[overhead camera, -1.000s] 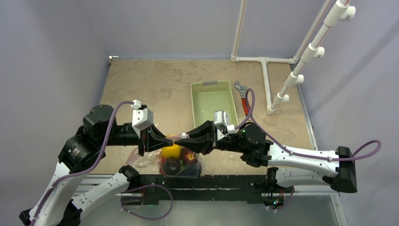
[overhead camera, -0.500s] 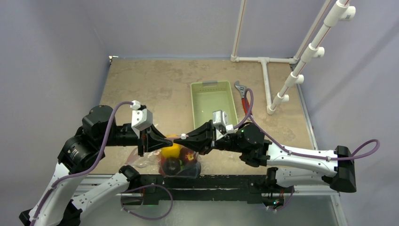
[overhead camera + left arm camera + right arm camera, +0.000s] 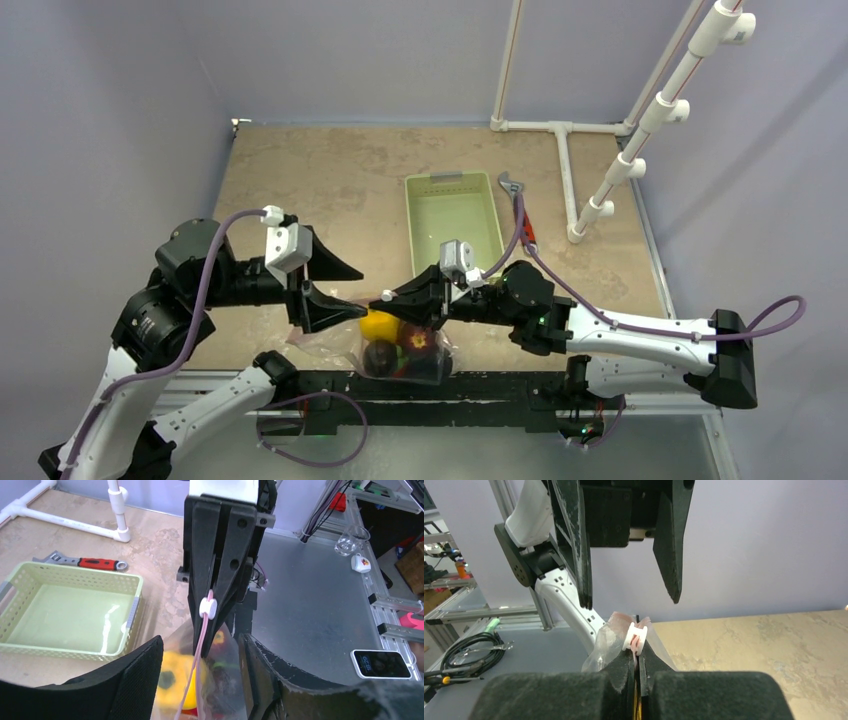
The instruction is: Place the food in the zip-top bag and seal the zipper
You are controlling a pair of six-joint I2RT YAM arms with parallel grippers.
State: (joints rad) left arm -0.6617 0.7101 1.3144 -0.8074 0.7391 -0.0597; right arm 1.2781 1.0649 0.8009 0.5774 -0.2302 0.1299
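Note:
The fingers of the robot's left gripper are open above the zipper's pink strip (image 3: 196, 665) with nothing between them, so they should come down around the white slider (image 3: 208, 608) before they close and pull it along the zipper.
The zip-top bag (image 3: 408, 350) hangs at the table's near edge with the food inside: a yellow pepper (image 3: 380, 325), a dark plum (image 3: 378, 356) and a red piece (image 3: 417, 340). My right gripper (image 3: 386, 297) is shut on the zipper (image 3: 199, 650), just behind its white slider (image 3: 635, 635). My left gripper (image 3: 345, 290) stands open to the left of it, its fingers (image 3: 130, 680) above the pink zipper with nothing between them. From the right wrist view, the left gripper (image 3: 631, 602) hangs open above the slider. The bag's lower part is hidden behind my own fingers (image 3: 624, 680).
A light green slotted basket (image 3: 455, 215) stands behind the grippers, mid-table. A red-handled wrench (image 3: 520, 210) lies to its right. A white pipe frame (image 3: 565, 135) occupies the back right corner. Beyond the near edge, a metal bench holds a phone (image 3: 380, 663) and a cup (image 3: 360, 563).
My left gripper has opened, let go of the zipper and risen a little. The right gripper has stayed shut on the zipper, and the bag has sagged slightly right.

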